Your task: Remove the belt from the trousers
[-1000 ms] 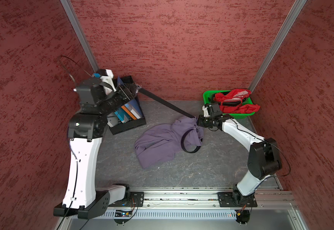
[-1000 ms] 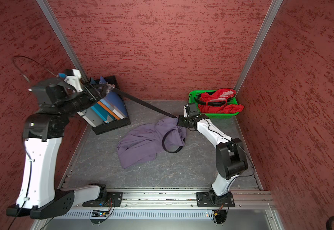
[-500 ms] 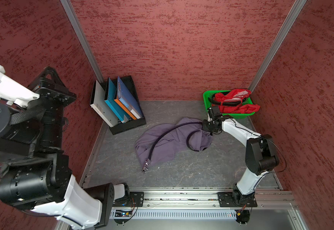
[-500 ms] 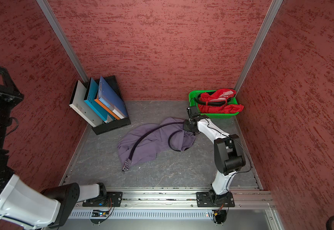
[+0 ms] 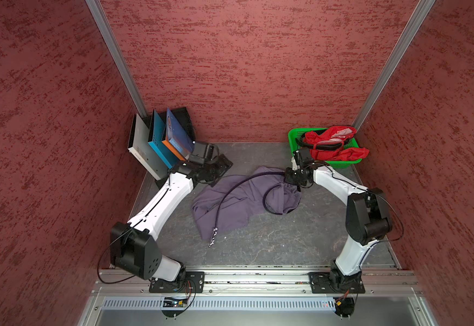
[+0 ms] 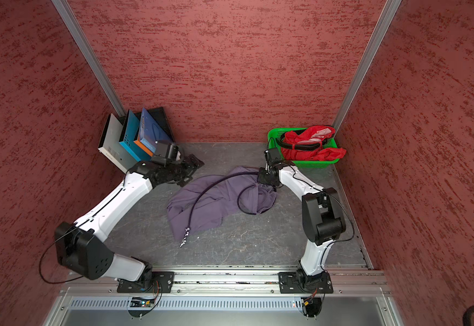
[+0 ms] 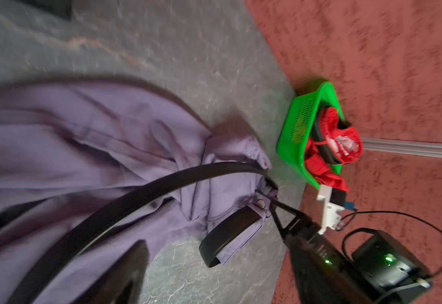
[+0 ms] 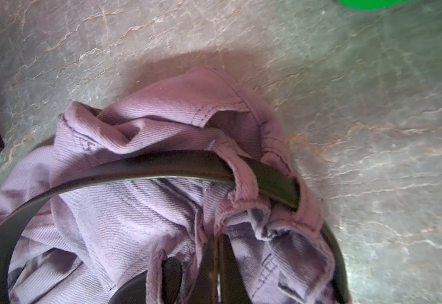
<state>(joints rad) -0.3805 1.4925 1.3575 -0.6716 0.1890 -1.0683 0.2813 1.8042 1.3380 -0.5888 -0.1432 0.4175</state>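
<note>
Next, my right gripper steadies the waistband while my left gripper pulls the belt's slack arc (image 5: 260,175) away, since the belt runs through the loops (image 8: 244,178) beside my right gripper.
The greyish-purple trousers (image 5: 238,203) (image 6: 210,197) lie crumpled mid-table. The black belt (image 5: 222,203) (image 6: 195,201) lies loose in an arc over them, its silver buckle (image 5: 212,237) on the table at their near edge. Its other part loops through the waistband. My right gripper (image 5: 291,177) (image 8: 217,242) is shut on the bunched waistband fabric, just beside a belt loop that the belt (image 8: 162,163) runs through. My left gripper (image 5: 220,172) (image 6: 192,172) hovers open and empty at the trousers' far-left edge. The left wrist view shows the belt (image 7: 135,197) below it.
A green basket (image 5: 295,138) holding red trousers with another black belt stands at the back right, close behind my right wrist. A black file holder with folders (image 5: 159,141) stands back left, right behind my left gripper. Red walls enclose three sides.
The left gripper has let go of the belt, which dropped from a taut line into a slack arc over the trousers. The left arm has swung round and come down beside the file holder. The right grip holds.
</note>
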